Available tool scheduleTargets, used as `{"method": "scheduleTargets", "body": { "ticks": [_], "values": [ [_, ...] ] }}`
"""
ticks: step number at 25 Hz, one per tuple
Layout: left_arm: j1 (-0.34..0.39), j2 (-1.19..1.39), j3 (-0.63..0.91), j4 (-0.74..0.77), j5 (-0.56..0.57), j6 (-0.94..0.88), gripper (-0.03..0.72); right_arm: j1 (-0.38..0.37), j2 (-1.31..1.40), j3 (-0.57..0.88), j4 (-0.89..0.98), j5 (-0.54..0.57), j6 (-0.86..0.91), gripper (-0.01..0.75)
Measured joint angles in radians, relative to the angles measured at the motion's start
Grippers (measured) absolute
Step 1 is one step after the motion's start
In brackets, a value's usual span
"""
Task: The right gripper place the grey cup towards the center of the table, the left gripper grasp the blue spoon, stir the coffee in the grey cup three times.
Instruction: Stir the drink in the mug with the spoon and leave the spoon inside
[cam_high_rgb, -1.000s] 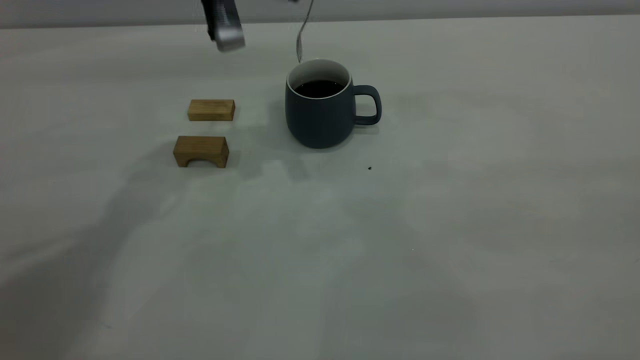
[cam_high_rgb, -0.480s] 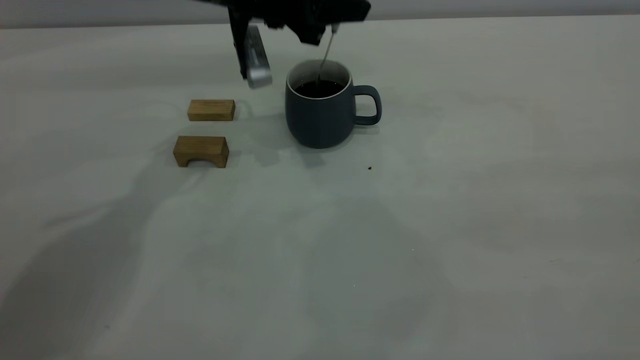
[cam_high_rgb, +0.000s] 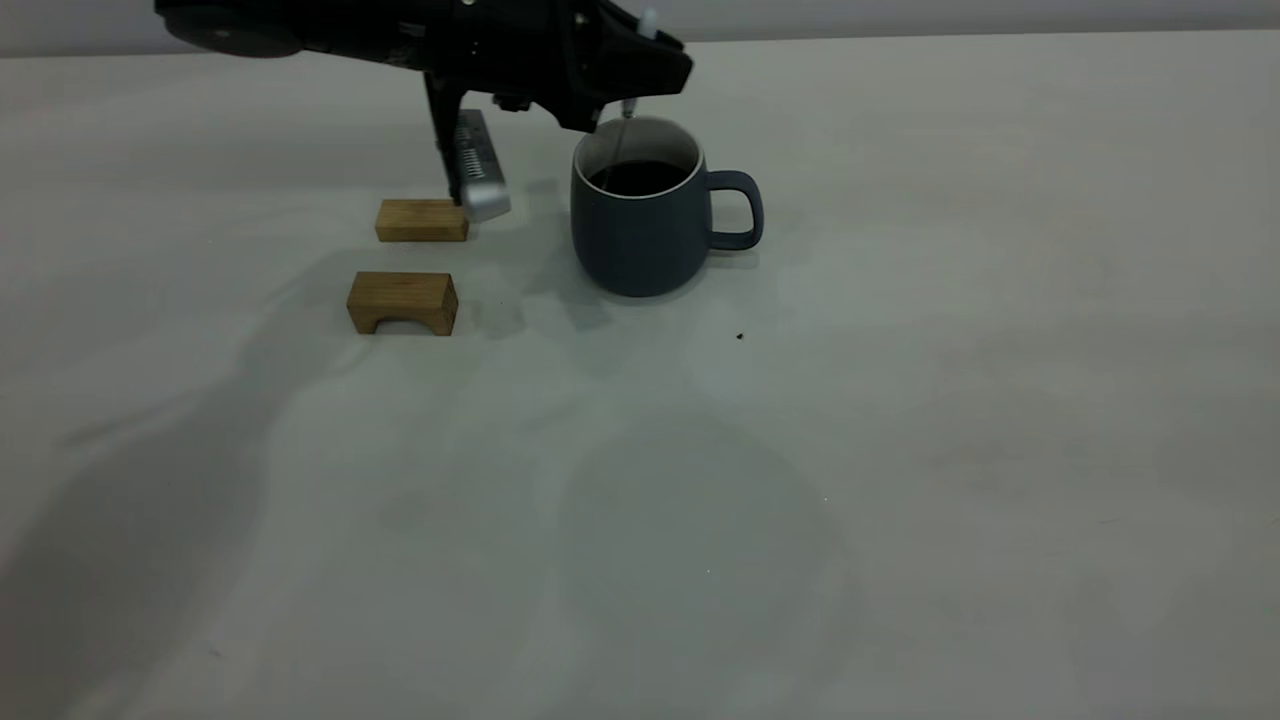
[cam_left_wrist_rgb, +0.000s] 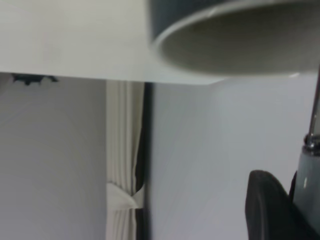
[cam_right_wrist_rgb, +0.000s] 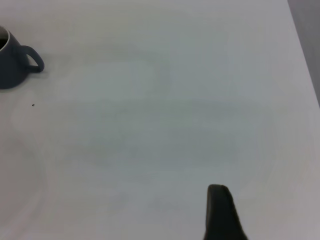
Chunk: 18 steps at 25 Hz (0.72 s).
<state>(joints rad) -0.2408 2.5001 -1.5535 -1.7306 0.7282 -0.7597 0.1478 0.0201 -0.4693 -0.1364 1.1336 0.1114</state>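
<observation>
Next, my left gripper sweeps the spoon back toward that handle (cam_high_rgb: 677, 176) of the grey cup, since the blue spoon's neck (cam_high_rgb: 613, 161) is near the cup's inside opposite the handle.
The grey cup (cam_high_rgb: 640, 235) stands upright on the table (cam_high_rgb: 900, 450), handle to the right, with dark coffee (cam_high_rgb: 645, 177) inside. My left gripper (cam_high_rgb: 628, 92) hovers just above its rim, shut on the spoon (cam_high_rgb: 618, 140). The spoon's metal neck slants down into the coffee near the cup's left inner wall; its bowl is hidden in the liquid. In the left wrist view a black finger (cam_left_wrist_rgb: 270, 210) presses beside the spoon's pale handle (cam_left_wrist_rgb: 309, 185), with the cup's rim (cam_left_wrist_rgb: 235, 47) beyond. My right gripper (cam_right_wrist_rgb: 222, 215) is parked far to the cup's right, outside the exterior view.
Two tan wooden blocks lie left of the cup: a flat one (cam_high_rgb: 420, 220) and an arched one (cam_high_rgb: 402, 302). The left arm's silver-tipped module (cam_high_rgb: 482, 185) hangs just over the flat block's right end. A tiny dark speck (cam_high_rgb: 739, 336) sits in front of the cup.
The left arm has come down and into view over the cup. The spoon, which hung above the rim a second ago, now dips into the coffee and has shifted toward the cup's left wall.
</observation>
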Motion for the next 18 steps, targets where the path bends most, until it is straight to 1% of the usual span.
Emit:
{"method": "scheduleTargets", "body": {
  "ticks": [4, 9, 13, 15, 18],
  "values": [
    [-0.004, 0.026, -0.034, 0.0, -0.023, 0.0, 0.127, 0.0, 0.0, 0.0, 0.0, 0.0, 0.0, 0.51],
    [-0.037, 0.093, -0.134, 0.0, -0.027, 0.0, 0.127, 0.0, 0.0, 0.0, 0.0, 0.0, 0.0, 0.51],
    [-0.072, 0.104, -0.15, -0.002, -0.016, 0.0, 0.127, 0.0, 0.0, 0.0, 0.0, 0.0, 0.0, 0.51],
    [-0.081, 0.105, -0.15, -0.001, 0.015, 0.0, 0.127, 0.0, 0.0, 0.0, 0.0, 0.0, 0.0, 0.51],
    [-0.077, 0.105, -0.15, 0.004, 0.084, 0.0, 0.127, 0.0, 0.0, 0.0, 0.0, 0.0, 0.0, 0.51]
  ]
}}
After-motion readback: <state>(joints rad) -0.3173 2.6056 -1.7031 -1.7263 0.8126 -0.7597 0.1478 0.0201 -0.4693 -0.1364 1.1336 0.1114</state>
